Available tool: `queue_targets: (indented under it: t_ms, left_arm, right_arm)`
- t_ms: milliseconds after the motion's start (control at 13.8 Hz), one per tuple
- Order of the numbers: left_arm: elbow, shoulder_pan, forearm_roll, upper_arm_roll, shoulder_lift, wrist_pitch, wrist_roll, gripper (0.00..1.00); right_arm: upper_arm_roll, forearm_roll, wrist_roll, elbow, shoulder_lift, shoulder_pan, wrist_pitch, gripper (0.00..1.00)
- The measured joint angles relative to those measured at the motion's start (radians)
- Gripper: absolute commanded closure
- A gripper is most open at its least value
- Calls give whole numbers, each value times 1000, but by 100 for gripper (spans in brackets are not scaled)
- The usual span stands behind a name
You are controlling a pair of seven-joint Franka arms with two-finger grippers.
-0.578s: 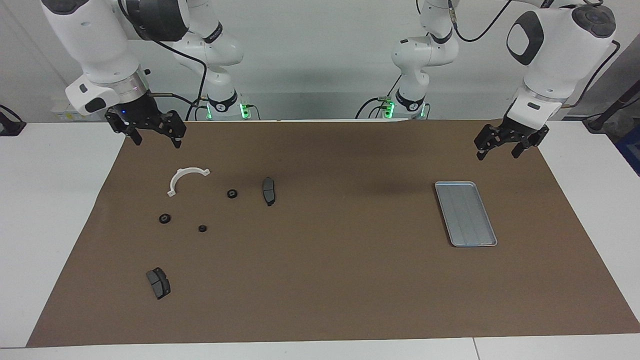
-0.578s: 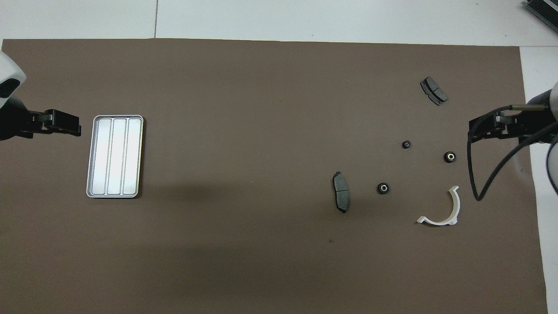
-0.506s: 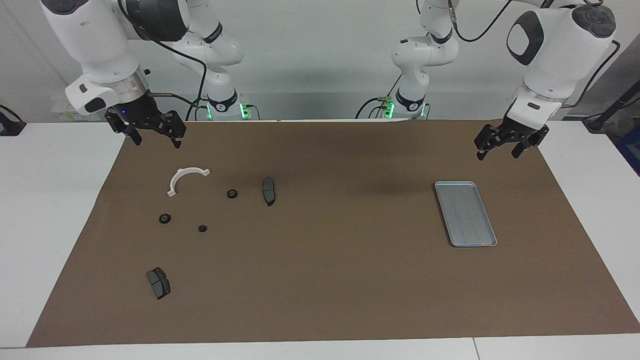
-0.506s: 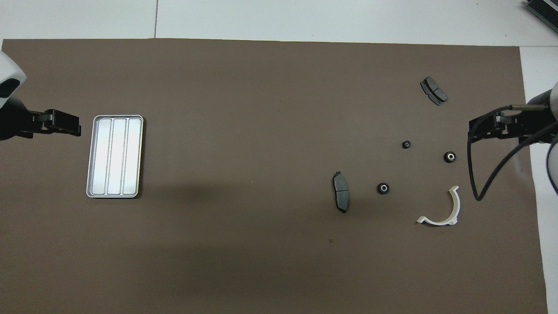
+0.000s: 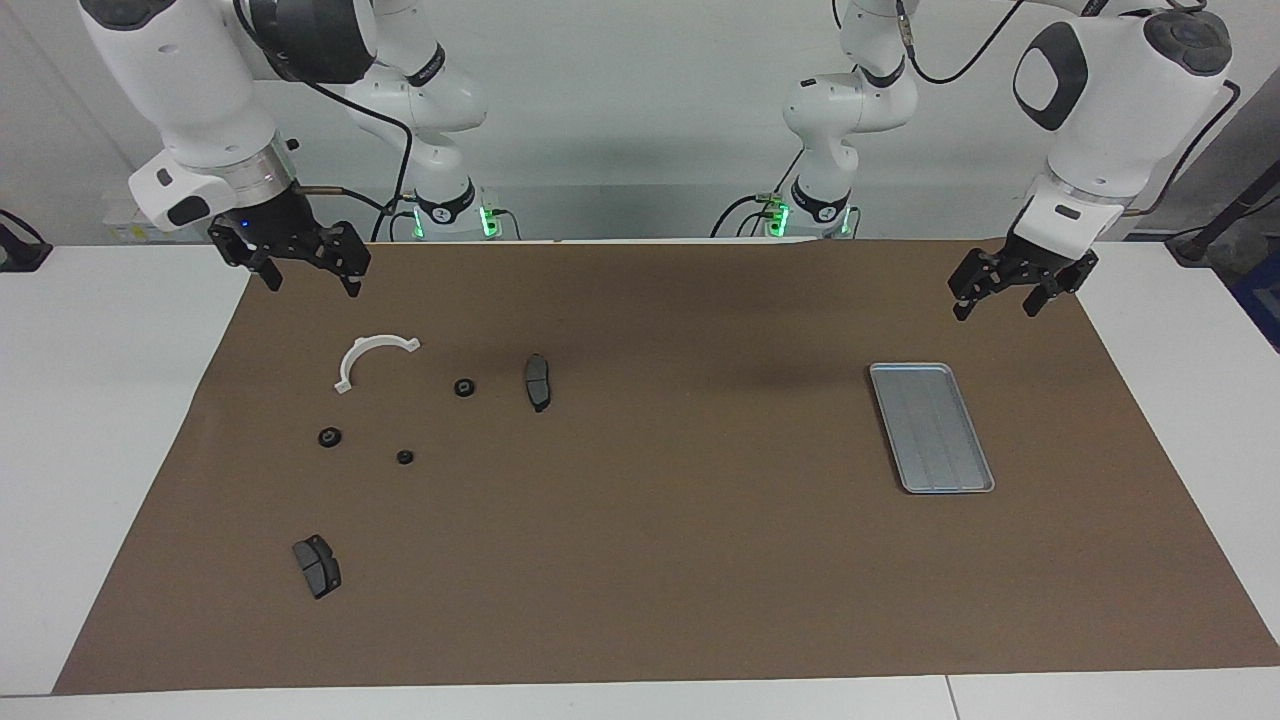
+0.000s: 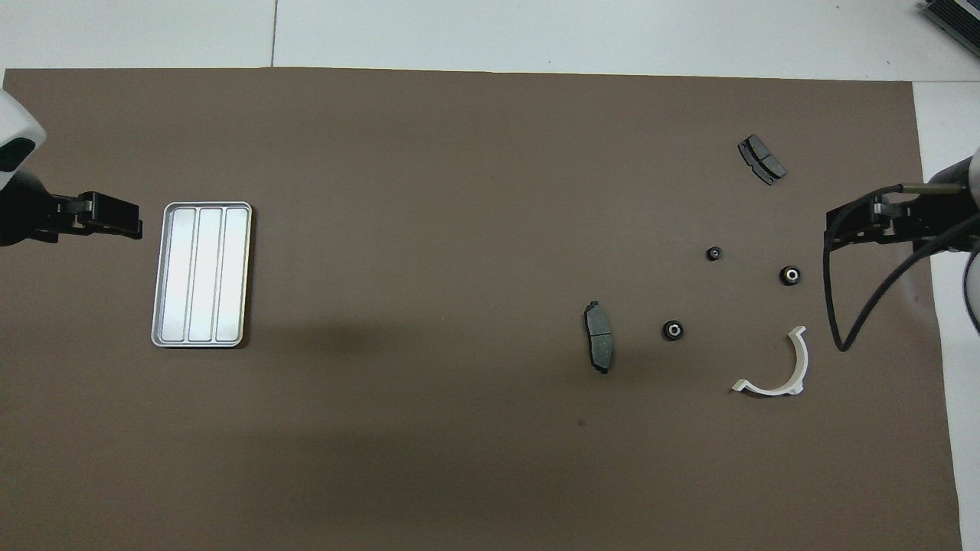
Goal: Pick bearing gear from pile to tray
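I can see that the black ring [image 6: 790,275] nearest my right gripper is clear of the white half-ring, so I should keep going toward that ring until my fingers close on it.
The pile lies toward the right arm's end of the table. It holds three small black rings [image 5: 464,387] [image 5: 329,438] [image 5: 404,457], two dark grey curved pads [image 5: 538,381] [image 5: 317,566] and a white half-ring [image 5: 358,350]. In the overhead view the rings [image 6: 672,330] [image 6: 789,275] [image 6: 713,253], the pads [image 6: 599,337] [image 6: 762,159] and the half-ring [image 6: 769,390] also show. The empty silver tray [image 5: 930,425] [image 6: 201,273] lies toward the left arm's end. My right gripper [image 5: 310,278] [image 6: 831,229] hangs open and empty over the mat's edge by the pile. My left gripper [image 5: 997,303] [image 6: 138,222] hangs open and empty beside the tray.
A brown mat [image 5: 660,520] covers most of the white table [image 5: 100,400]. A black cable loop [image 6: 838,337] hangs from the right wrist beside the half-ring. The arm bases stand at the robots' edge of the table.
The right gripper has drifted very slightly. The parts, the tray and the left gripper have not moved.
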Motion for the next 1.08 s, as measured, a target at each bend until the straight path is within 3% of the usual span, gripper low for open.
queue_targets:
  t_ms: [145, 434, 723, 1084]
  left_arm:
    - [0, 0, 0, 0, 0, 0, 0, 0]
    - [0, 0, 0, 0, 0, 0, 0, 0]
    - [0, 0, 0, 0, 0, 0, 0, 0]
    - [0, 0, 0, 0, 0, 0, 0, 0]
  right_arm:
    - [0, 7, -8, -39, -8, -4, 50, 0]
    - [-2, 7, -88, -254, -50, -20, 286, 0]
    - [-3, 7, -190, -401, -43, -69, 473, 0]
    - [-6, 7, -287, -503, 88, -138, 715, 0]
